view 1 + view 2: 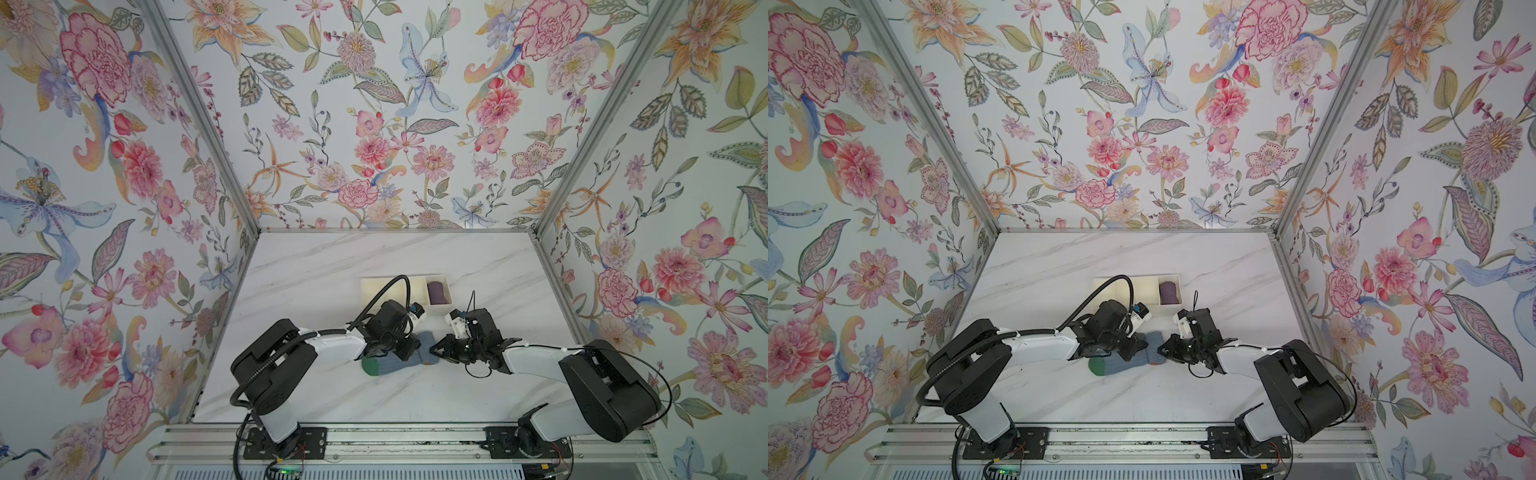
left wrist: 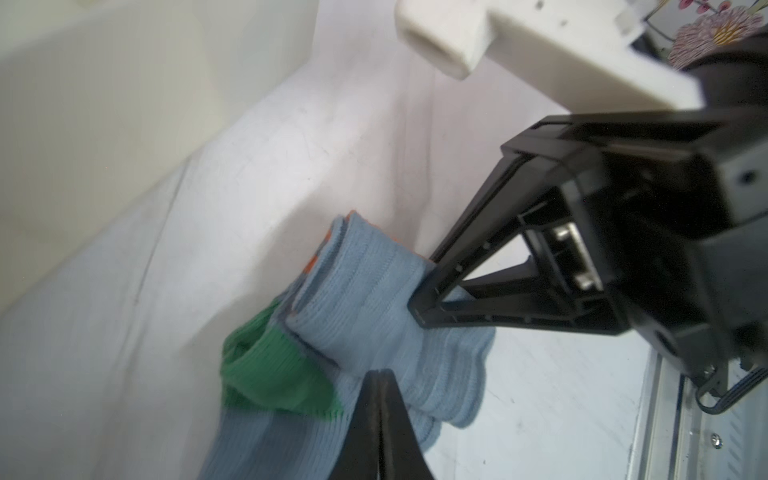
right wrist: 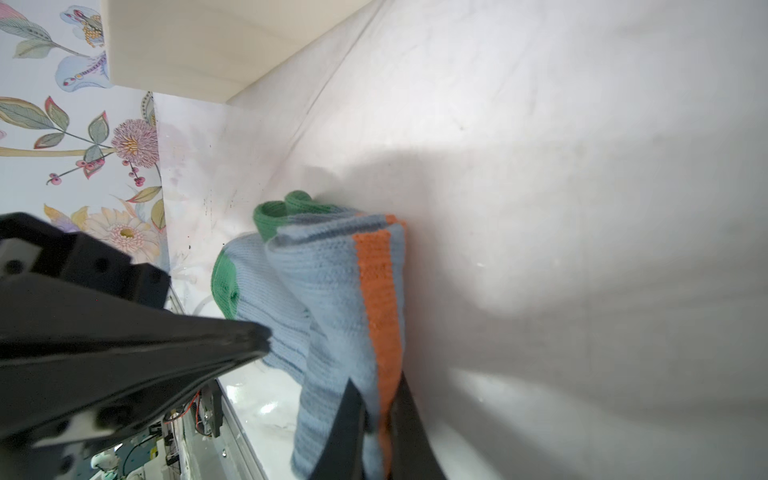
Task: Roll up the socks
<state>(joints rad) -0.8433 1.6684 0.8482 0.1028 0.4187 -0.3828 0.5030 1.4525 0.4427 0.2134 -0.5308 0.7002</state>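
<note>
My right gripper is about to roll on, but the socks' green heel (image 2: 276, 369) bunches up against the folded cuff. My left gripper should first smooth the socks back toward the green toe (image 1: 369, 366).
The blue-grey ribbed socks (image 1: 390, 368) (image 1: 1152, 343) lie partly rolled in the middle of the marble table, with the green toe (image 1: 371, 368) at the left end. In the right wrist view my right gripper (image 3: 377, 382) is shut on the socks' orange cuff (image 3: 376, 291). The fold hangs between its fingers. My left gripper (image 2: 380, 374) is shut, its tips together and resting against the blue fabric (image 2: 365, 307), with nothing seen between them. Both top views show the left gripper (image 1: 411, 353) and the right gripper (image 1: 434, 353) meeting over the bundle.
A white compartment tray (image 1: 374, 286) (image 1: 1104, 286) stands just behind the arms, with a dark purple rolled bundle (image 1: 436, 292) (image 1: 1169, 292) in its right compartment. Floral walls close in three sides. An aluminium rail (image 1: 395, 444) runs along the front edge.
</note>
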